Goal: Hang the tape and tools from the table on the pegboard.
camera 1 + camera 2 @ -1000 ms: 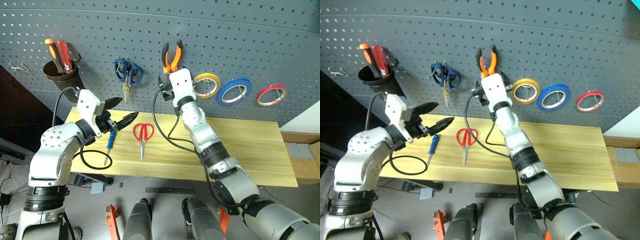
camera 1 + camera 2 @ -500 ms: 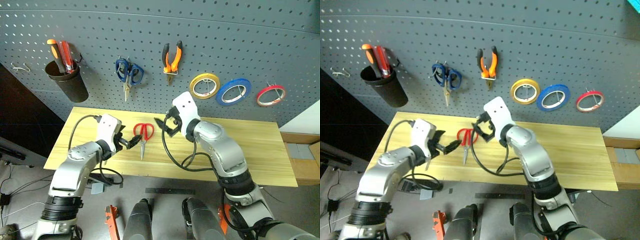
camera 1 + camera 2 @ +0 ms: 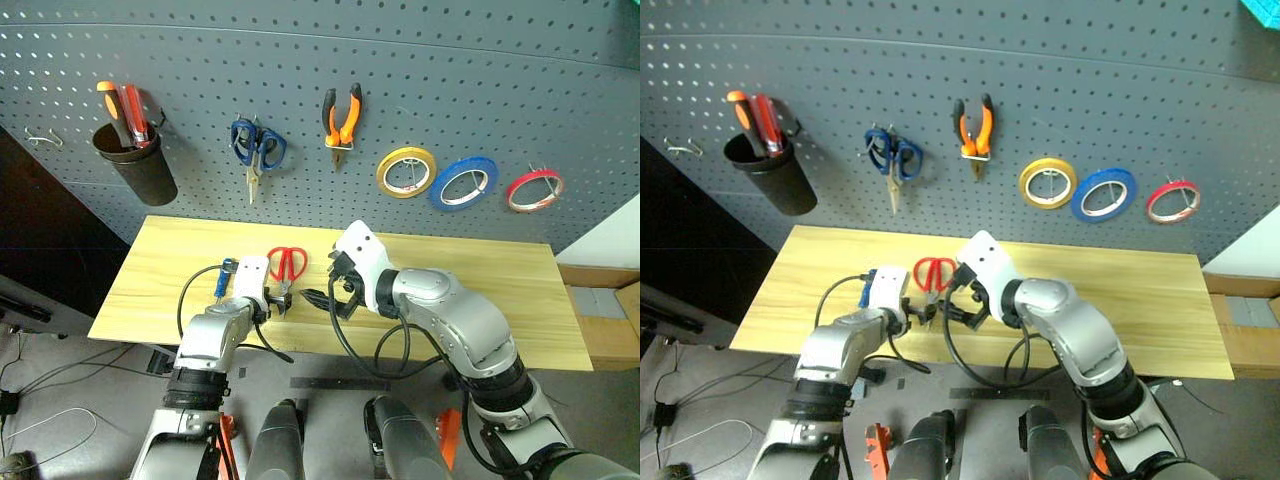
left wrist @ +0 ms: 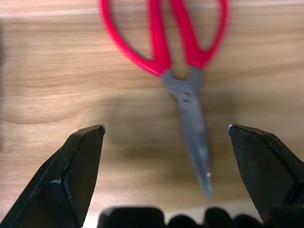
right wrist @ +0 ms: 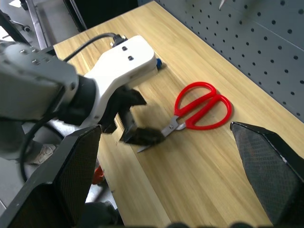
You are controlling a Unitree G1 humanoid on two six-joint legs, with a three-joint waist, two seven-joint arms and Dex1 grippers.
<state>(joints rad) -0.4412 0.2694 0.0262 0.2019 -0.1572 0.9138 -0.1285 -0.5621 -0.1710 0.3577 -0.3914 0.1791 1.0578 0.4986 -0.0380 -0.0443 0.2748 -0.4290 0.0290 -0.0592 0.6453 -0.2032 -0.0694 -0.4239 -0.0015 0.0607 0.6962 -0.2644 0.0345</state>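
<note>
My left gripper should take the red-handled scissors' blades [image 4: 193, 126] and hang their loops on the pegboard in front of the blue-handled scissors, because the red-handled scissors' loops [image 3: 288, 262] face that place.
The red-handled scissors [image 3: 288, 264] lie on the table [image 3: 480, 290], blades toward its front edge. My left gripper [image 3: 277, 298] is low over the blades [image 4: 194, 128], open, its fingers to either side with nothing held. The small blue-handled screwdriver [image 3: 224, 275] lies just to the left. My right gripper [image 3: 338, 290] hovers open and empty beside the scissors [image 5: 202, 111], facing the left gripper [image 5: 135, 126]. On the pegboard [image 3: 450, 80] hang the orange-and-black pliers [image 3: 342, 115] and the thin red tape [image 3: 533, 190].
The pegboard also carries blue-handled scissors [image 3: 257, 146], a yellow tape roll [image 3: 406, 172], a blue tape roll [image 3: 464, 184] and a black cup [image 3: 140, 165] holding orange and red screwdrivers. Black cables loop from both wrists over the table's front edge.
My left gripper dropped from above the table down to the scissors' blades. My right gripper left the pliers hanging on the pegboard and came back and down beside the scissors.
</note>
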